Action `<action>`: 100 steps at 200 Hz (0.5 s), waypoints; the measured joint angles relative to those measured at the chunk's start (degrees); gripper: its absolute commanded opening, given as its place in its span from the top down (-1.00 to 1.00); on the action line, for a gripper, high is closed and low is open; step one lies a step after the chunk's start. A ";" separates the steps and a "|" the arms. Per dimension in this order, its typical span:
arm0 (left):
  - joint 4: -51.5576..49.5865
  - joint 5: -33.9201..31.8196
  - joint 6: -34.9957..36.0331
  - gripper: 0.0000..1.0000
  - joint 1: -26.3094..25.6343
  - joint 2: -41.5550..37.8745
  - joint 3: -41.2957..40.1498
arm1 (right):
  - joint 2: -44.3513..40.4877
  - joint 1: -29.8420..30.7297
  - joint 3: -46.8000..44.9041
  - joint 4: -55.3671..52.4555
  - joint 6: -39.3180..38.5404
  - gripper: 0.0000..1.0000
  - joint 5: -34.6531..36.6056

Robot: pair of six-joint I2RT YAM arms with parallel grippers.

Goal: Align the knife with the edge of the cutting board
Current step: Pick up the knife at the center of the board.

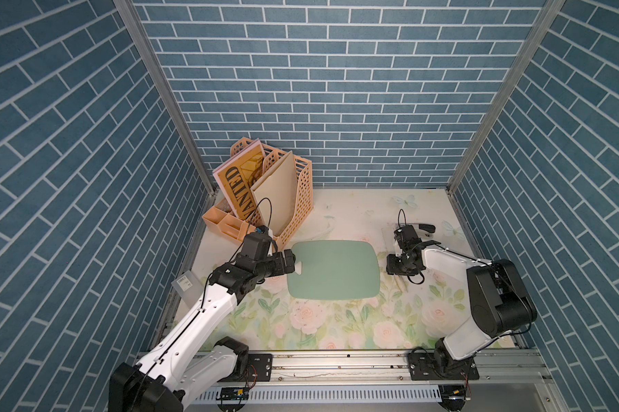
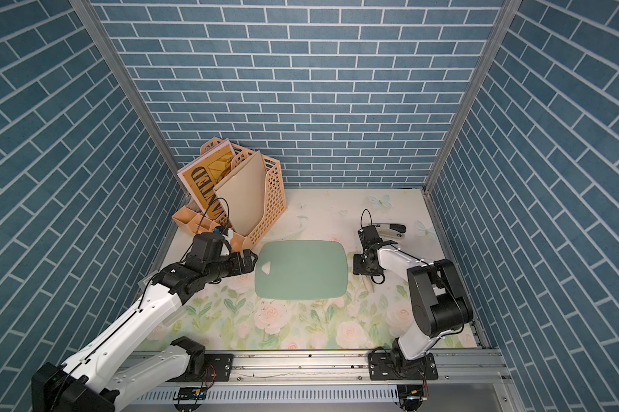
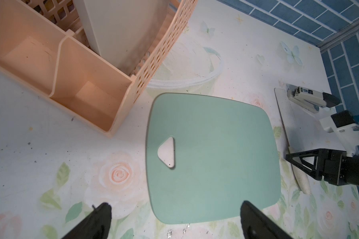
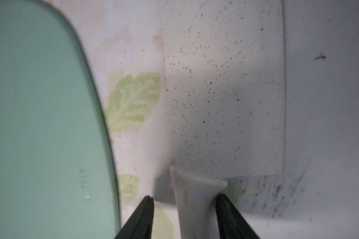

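Note:
The knife's cream handle point(image 4: 193, 203) is off to one side in my open right gripper. I should center my fingers on the handle and close them around it before I take the knife to the cutting board's edge point(image 1: 378, 271).
The mint-green cutting board point(image 1: 333, 269) point(image 2: 301, 269) lies flat mid-table, its triangular hole toward my left arm. To the right of its far short edge lies the knife point(image 3: 283, 115), its speckled pale blade point(image 4: 224, 93) separated from the board point(image 4: 40, 124) by a strip of cloth. My right gripper point(image 4: 184, 196) is open and straddles the cream handle point(image 4: 195, 207); one finger touches it, the other stands off with a gap. My left gripper point(image 3: 175, 207) hangs open and empty above the board's hole-side edge point(image 3: 211, 157).
A black-and-silver stapler point(image 1: 425, 228) point(image 3: 313, 99) rests just beyond the knife's blade tip. A peach file organizer point(image 1: 286, 199) point(image 3: 91, 82) with folders stands at the back left, close to the board's corner. Blue brick walls enclose the floral table.

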 measured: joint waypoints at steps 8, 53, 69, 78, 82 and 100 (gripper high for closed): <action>0.00 -0.02 0.00 -0.99 0.00 0.00 0.00 | -0.17 0.00 -0.20 -0.04 -0.39 -0.11 0.22; 0.00 0.00 0.00 -0.99 0.00 0.00 0.00 | -1.68 0.15 -1.95 -0.35 -3.74 0.04 1.44; 0.00 0.00 0.00 -0.99 0.00 0.02 0.00 | -2.43 0.15 -2.84 -0.22 -4.46 0.11 1.38; 0.00 0.00 0.00 -0.99 0.00 0.02 0.00 | -2.49 0.15 -2.95 -0.13 -4.52 0.15 1.38; 0.00 0.00 0.00 -0.99 0.00 0.02 0.00 | -2.49 0.15 -2.95 -0.07 -4.55 0.17 1.38; 0.00 0.00 0.00 -0.99 0.00 0.02 0.00 | -2.36 0.15 -2.93 0.11 -4.50 0.25 1.42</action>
